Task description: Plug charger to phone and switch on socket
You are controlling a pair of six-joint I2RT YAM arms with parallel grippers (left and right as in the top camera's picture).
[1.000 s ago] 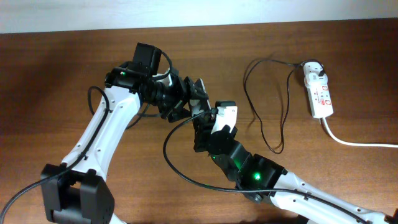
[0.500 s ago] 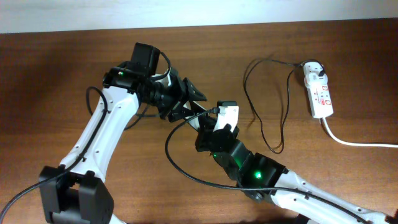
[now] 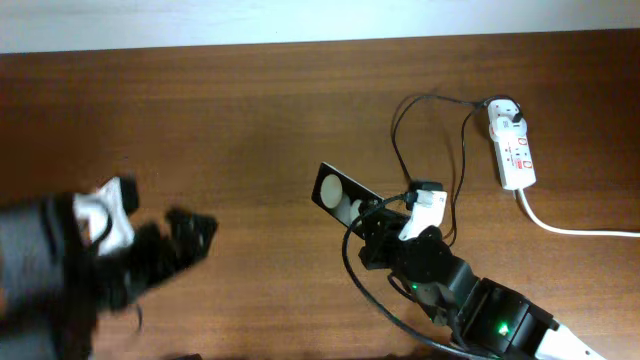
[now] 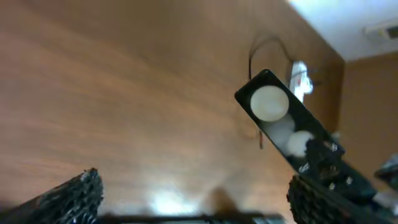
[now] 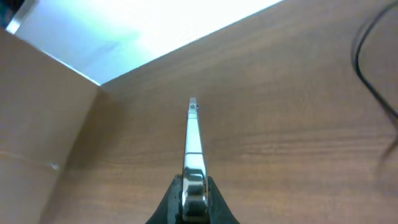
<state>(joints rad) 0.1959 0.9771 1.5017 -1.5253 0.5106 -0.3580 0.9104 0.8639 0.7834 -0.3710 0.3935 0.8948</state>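
Note:
Next, I take the phone's loose end [image 3: 330, 190] with my left gripper first, because the charger cable [image 3: 463, 150] lies on my right gripper's side while that gripper holds the phone.
The phone [image 3: 336, 191], a black slab with two white circles, is tilted at mid-table. My right gripper [image 3: 378, 222] is shut on its lower end. In the right wrist view the phone [image 5: 193, 134] shows edge-on between the shut fingers [image 5: 194, 190]. My left gripper [image 3: 188, 238] is blurred at the lower left, far from the phone, open and empty. The left wrist view shows its spread fingers [image 4: 199, 208] and the phone [image 4: 283, 118] ahead. The charger cable [image 3: 400, 150] loops right of the phone, with its white adapter [image 3: 505, 108] on the socket [image 3: 516, 152]. The connector tip is hidden.
The socket's thick white cord [image 3: 575, 229] runs off the right edge. The right arm [image 3: 480, 315] fills the lower right. A pale wall [image 3: 300, 20] borders the far table edge. The cable also shows in the right wrist view [image 5: 373, 68].
My left gripper has let go of the phone and swung away fast to the lower left. My right gripper has carried the phone to the right, toward the cable.

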